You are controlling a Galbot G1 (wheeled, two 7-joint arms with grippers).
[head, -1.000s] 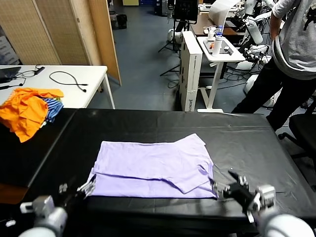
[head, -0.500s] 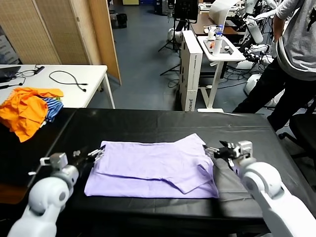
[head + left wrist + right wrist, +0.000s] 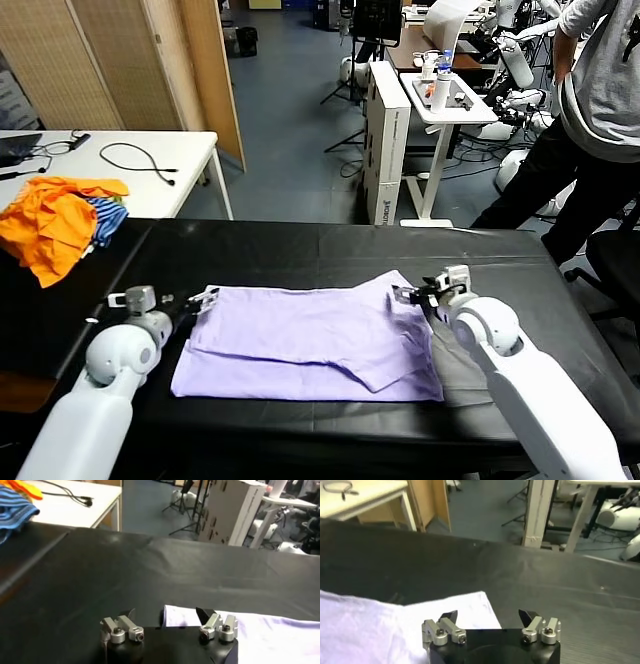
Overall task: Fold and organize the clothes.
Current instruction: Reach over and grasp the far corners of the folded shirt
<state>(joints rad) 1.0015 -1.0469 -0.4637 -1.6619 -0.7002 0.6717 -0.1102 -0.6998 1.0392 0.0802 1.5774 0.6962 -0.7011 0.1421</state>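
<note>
My right gripper should move over the t-shirt's corner, grip the corner and pull the t-shirt's far edge tight before folding, because that edge dips near this gripper.
The clothes are one pale lavender t-shirt lying flat on the black table, with an upper layer folded across it. My left gripper hovers open at the shirt's far left corner. In the left wrist view that corner shows between and beyond the spread fingers of the left gripper. My right gripper stands open at the far right corner. In the right wrist view the shirt lies under one finger of the right gripper. Neither gripper holds anything.
A heap of orange and blue-striped garments lies at the table's left end. Behind it stands a white table with a cable. A person stands at the back right, beside a white cart.
Both arms have swung forward from the near edge of the table to the shirt's far corners. Both grippers stayed open. The shirt has barely shifted.
</note>
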